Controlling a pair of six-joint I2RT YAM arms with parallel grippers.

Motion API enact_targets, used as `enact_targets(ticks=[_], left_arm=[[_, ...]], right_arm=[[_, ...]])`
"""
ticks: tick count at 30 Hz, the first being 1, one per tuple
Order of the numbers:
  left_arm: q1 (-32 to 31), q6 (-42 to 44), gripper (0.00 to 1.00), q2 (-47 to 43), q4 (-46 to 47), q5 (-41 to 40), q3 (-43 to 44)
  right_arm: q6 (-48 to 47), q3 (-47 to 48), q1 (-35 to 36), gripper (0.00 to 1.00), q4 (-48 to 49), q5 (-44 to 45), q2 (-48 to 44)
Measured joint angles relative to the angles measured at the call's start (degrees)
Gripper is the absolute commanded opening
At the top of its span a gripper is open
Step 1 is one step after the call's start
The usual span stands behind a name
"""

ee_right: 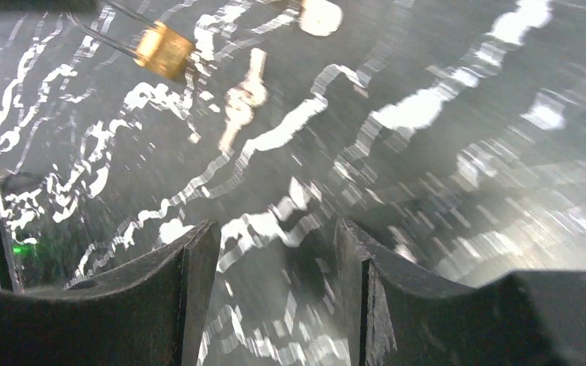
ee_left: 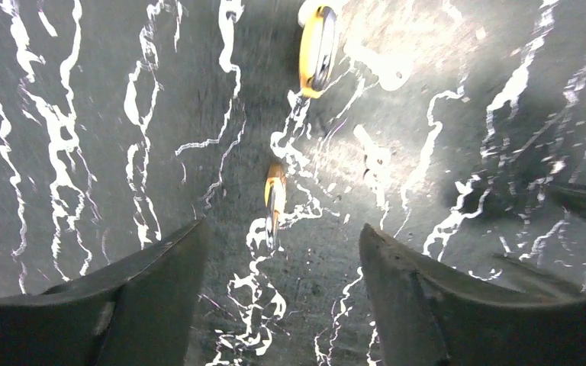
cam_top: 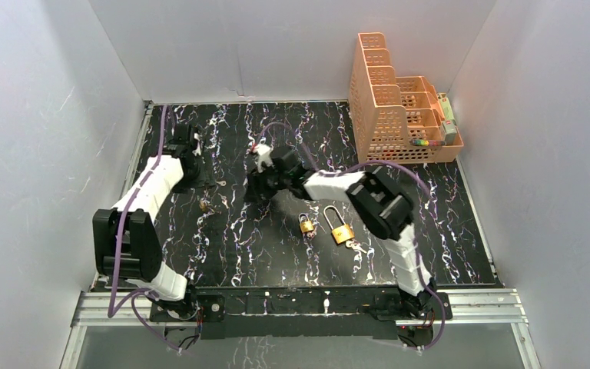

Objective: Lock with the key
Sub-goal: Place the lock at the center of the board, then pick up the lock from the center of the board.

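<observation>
The medium padlock is lying flat, a long way from the robot's left gripper, so the right gripper should pick it up by its body and pass its shackle over.
Four brass padlocks lie on the black marbled table: two at the left, a medium one and a long-shackled one in the middle. A pale key lies near the small padlock, and another key beside the long-shackled one. My left gripper is at the far left, open and empty; its wrist view shows a padlock edge-on just beyond the left gripper. My right gripper is open over mid-table; the right gripper holds nothing, with a padlock and a key ahead.
An orange perforated organizer stands at the back right corner. White walls enclose the table on three sides. A metal rail runs along the near edge by the arm bases. The wrist views are motion-blurred.
</observation>
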Motion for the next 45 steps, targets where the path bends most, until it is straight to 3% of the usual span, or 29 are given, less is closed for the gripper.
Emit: enact_targets(ticks=[4,9,12,20,35,45], left_arm=[[0.0,0.35,0.92,-1.55,-0.09,0.0,4.46],[0.0,0.37,0.98,-6.84,1.33,0.96,7.43],[0.0,0.35,0.98,-8.85,2.16,2.49,7.8],[0.0,0.85,0.98,-9.46,2.58,6.45,8.02],[-0.02,1.42,0.98,-10.73,2.58,9.33,8.02],[-0.02,1.42,0.98,-10.73,2.56,9.35,8.02]], right_arm=[[-2.58,-11.45,-4.11,0.71,-2.47,7.74,-13.6],[-4.39,-19.61,-2.08,0.79,-7.17,21.51,-29.42],[-3.76,-21.59,1.53,0.78,-11.23,28.28,-33.16],[3.26,-23.47,6.1,0.72,-27.3,41.62,-31.87],[10.49,-30.93,7.37,0.61,-29.4,45.09,-31.32],[11.34,-31.58,9.46,0.3,-28.79,44.37,-31.78]])
